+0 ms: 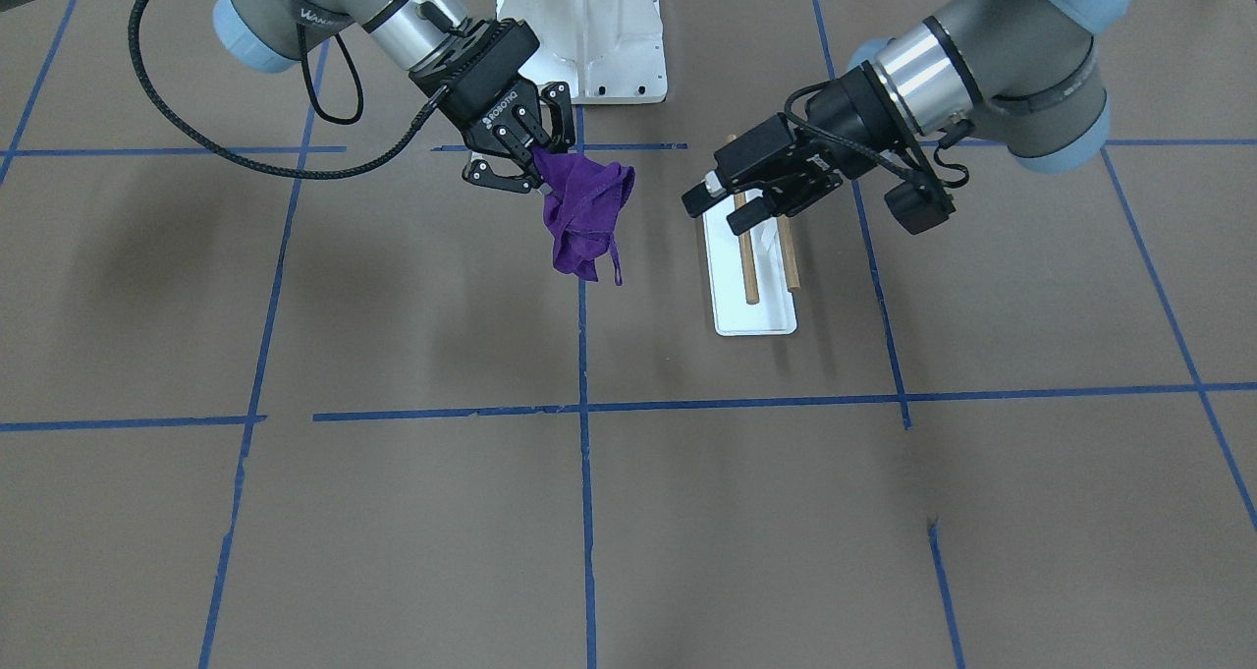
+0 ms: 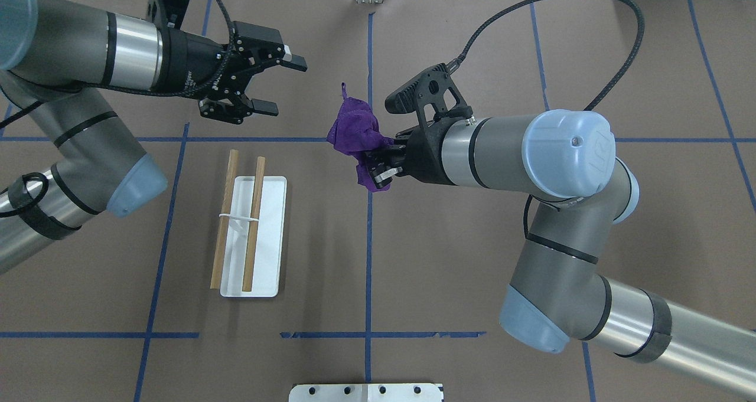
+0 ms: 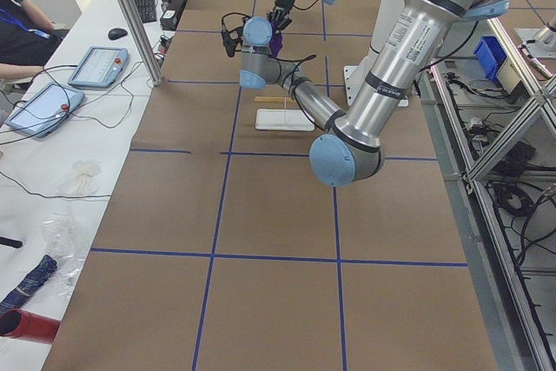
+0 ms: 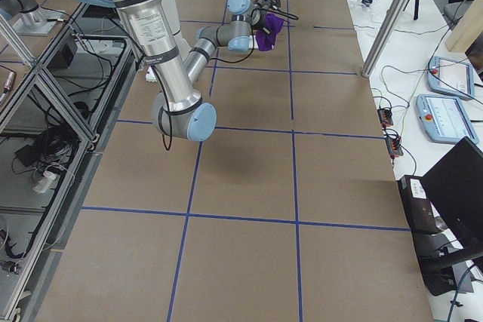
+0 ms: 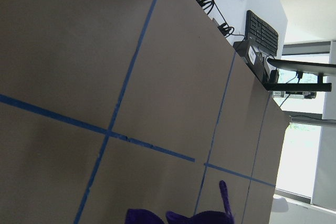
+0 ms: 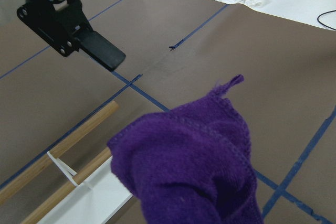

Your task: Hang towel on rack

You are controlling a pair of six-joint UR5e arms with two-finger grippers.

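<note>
A limp corner dangles from the bunched purple towel, so the towel will droop into separate tails when I carry it with my left gripper.
The purple towel hangs bunched from my right gripper, which is shut on it and holds it above the table; it also shows in the front view and close up in the right wrist view. The rack stands left of the towel, its two brown dowels parallel over the white base. My left gripper is open and empty, held beyond the rack's far end, apart from both towel and rack. In the front view it hovers over the dowels' ends.
The large white bolted pedestal stands at the robot's side of the table, between the arms. Blue tape lines cross the brown table top. Operator tablets lie on a side bench.
</note>
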